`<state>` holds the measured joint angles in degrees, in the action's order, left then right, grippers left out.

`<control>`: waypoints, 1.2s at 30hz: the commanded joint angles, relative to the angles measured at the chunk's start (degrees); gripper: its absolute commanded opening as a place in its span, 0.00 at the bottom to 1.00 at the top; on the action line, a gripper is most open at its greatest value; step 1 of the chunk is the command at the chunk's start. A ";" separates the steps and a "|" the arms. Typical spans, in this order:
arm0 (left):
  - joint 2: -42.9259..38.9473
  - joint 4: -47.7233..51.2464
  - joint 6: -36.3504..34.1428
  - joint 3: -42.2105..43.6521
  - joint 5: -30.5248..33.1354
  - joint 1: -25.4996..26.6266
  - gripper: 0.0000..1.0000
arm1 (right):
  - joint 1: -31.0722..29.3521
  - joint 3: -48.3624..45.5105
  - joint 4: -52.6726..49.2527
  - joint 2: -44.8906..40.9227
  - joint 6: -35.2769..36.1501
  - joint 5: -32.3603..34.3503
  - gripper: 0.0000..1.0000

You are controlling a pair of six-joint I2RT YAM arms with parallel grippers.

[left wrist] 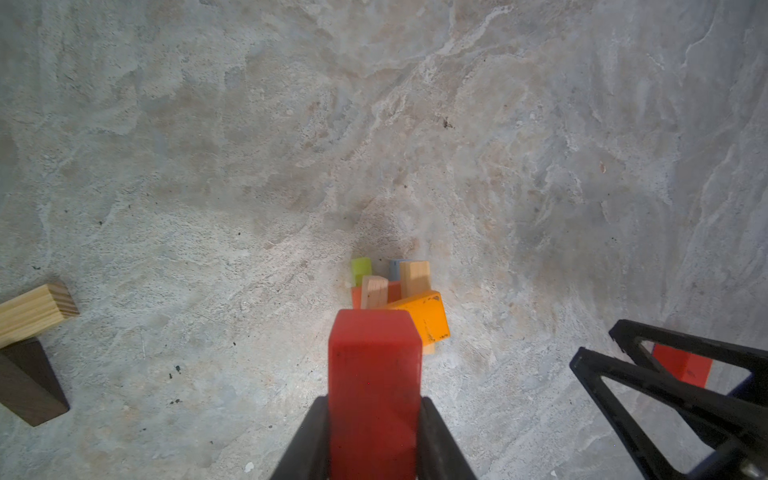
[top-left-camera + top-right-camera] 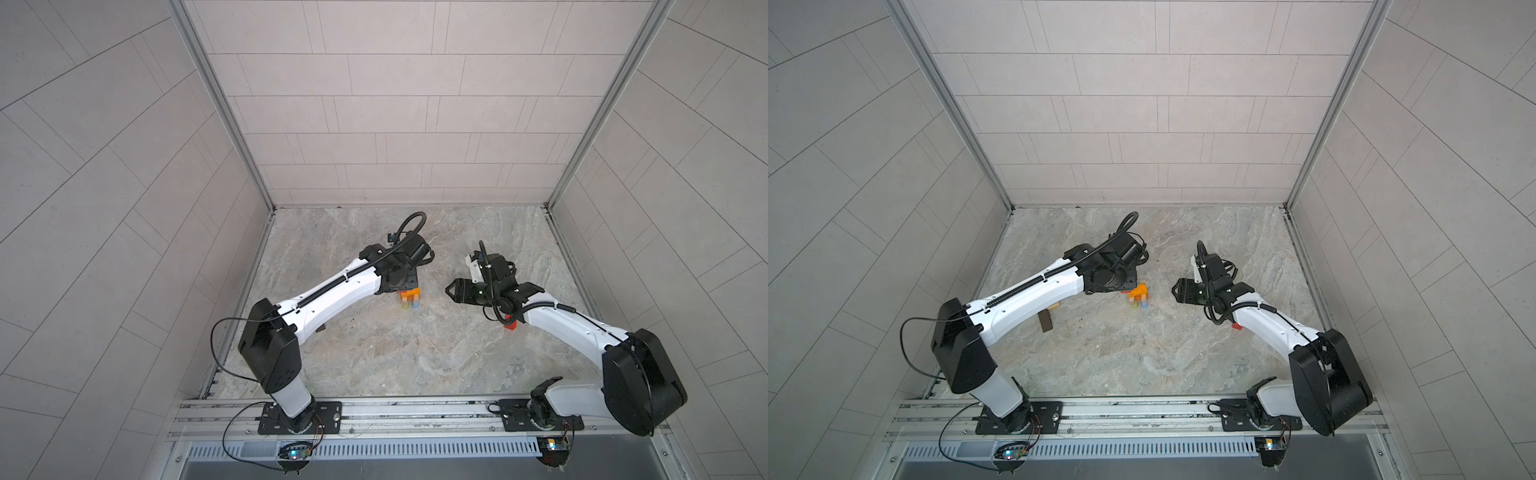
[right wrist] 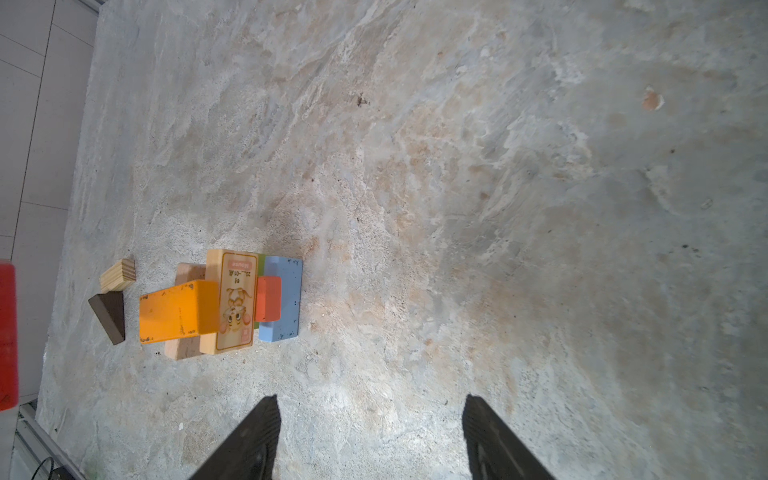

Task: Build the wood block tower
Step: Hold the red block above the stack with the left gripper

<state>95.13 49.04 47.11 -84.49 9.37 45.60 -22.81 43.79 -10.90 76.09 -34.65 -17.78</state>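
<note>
My left gripper's red block (image 1: 375, 360) lines up parallel to the tan blocks and faces the crooked orange block (image 1: 425, 318), so I should lower it onto the stack beside the orange block.
The tower (image 2: 409, 300) (image 2: 1139, 297) stands mid-floor. Green (image 1: 360, 268) and blue (image 3: 280, 299) blocks lie lowest, with a red one (image 3: 268, 298) across them. Two tan blocks (image 1: 414, 276) come above, and an orange block (image 3: 178, 311) lies askew on top. My left gripper (image 1: 374, 403) is shut on a red block (image 1: 374, 365) and hangs just above and beside the tower; in both top views the wrist hides its fingers. My right gripper (image 2: 451, 291) (image 3: 370, 407) stands open and empty, a little right of the tower.
Left of the tower, partly under the left arm, lie a loose tan block (image 2: 1054, 306) (image 1: 33, 313) and a dark brown block (image 2: 1045, 322) (image 1: 29, 382). Another red block (image 2: 510, 325) (image 1: 681, 365) lies under the right arm. Tiled walls enclose the stone floor (image 2: 395, 353).
</note>
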 commanded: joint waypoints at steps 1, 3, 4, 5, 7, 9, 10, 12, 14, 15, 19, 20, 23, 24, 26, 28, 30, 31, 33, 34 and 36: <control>0.84 -0.62 1.70 0.55 1.80 0.69 0.27 | 0.13 -0.46 -0.12 -0.42 -0.59 0.17 0.70; 1.23 -1.03 1.97 0.63 1.91 0.80 0.27 | 0.13 -0.46 -0.12 -0.51 -0.59 0.16 0.70; 1.40 -1.22 2.02 0.64 1.83 0.78 0.27 | 0.18 -0.40 -0.10 -0.46 -0.59 0.12 0.70; 1.66 -1.39 2.10 0.64 1.88 0.88 0.27 | 0.13 -0.42 -0.13 -0.41 -0.59 0.09 0.70; 2.07 -1.70 2.11 0.64 1.87 0.97 0.27 | 0.13 -0.37 -0.01 -0.33 -0.59 0.03 0.70; 2.71 -1.84 2.11 0.72 2.06 0.98 0.27 | 0.13 -0.38 -0.05 -0.26 -0.59 -0.03 0.71; 2.90 -2.04 2.02 0.86 1.91 0.94 0.27 | 0.14 -0.37 -0.08 -0.30 -0.59 -0.03 0.70; 3.25 -2.56 2.02 1.16 1.80 0.98 0.27 | 0.13 -0.45 -0.08 -0.42 -0.59 -0.10 0.70; 3.69 -2.84 2.02 1.26 1.66 0.97 0.27 | 0.13 -0.46 -0.07 -0.42 -0.59 -0.05 0.71; 3.87 -2.88 2.03 1.32 1.54 0.96 0.27 | 0.14 -0.46 0.08 -0.42 -0.59 -0.06 0.71; 4.37 -3.27 2.02 1.43 1.33 0.98 0.27 | 0.14 -0.55 0.33 -0.13 -0.59 -0.26 0.70; 4.53 -3.40 1.95 1.43 1.23 0.98 0.27 | 0.14 -0.55 0.42 -0.08 -0.63 -0.39 0.70; 4.89 -3.35 1.93 1.68 1.46 0.98 0.27 | 0.13 -0.68 0.57 0.11 -0.80 -0.59 0.70; 4.94 -3.34 1.93 1.74 1.53 0.97 0.27 | 0.13 -0.64 0.60 0.17 -0.77 -0.59 0.70; 5.04 -3.49 2.02 1.95 1.45 0.98 0.27 | 0.13 -0.66 0.62 0.12 -0.76 -0.71 0.70; 5.06 -3.65 2.10 2.05 1.27 1.05 0.27 | 0.14 -0.73 0.78 0.25 -0.77 -0.60 0.70; 5.15 -3.74 2.11 2.13 1.18 1.13 0.27 | 0.13 -0.79 0.93 0.43 -0.85 -0.63 0.70; 5.22 -3.77 2.11 2.13 1.19 1.23 0.27 | 0.13 -0.83 1.01 0.54 -0.85 -0.59 0.70; 5.28 -3.77 2.11 2.13 1.28 1.33 0.27 | 0.13 -0.72 1.09 0.96 -0.94 -0.92 0.70; 5.31 -3.85 2.11 2.21 1.23 1.35 0.27 | 0.13 -0.65 1.12 1.04 -0.94 -1.04 0.70; 5.29 -4.06 2.19 2.35 1.27 1.43 0.27 | 0.13 -0.66 1.13 1.01 -0.94 -1.03 0.70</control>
<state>99.98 45.54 48.69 -82.89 10.11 46.63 -22.81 43.77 -10.46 76.62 -34.87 -18.72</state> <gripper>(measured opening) 0.340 0.703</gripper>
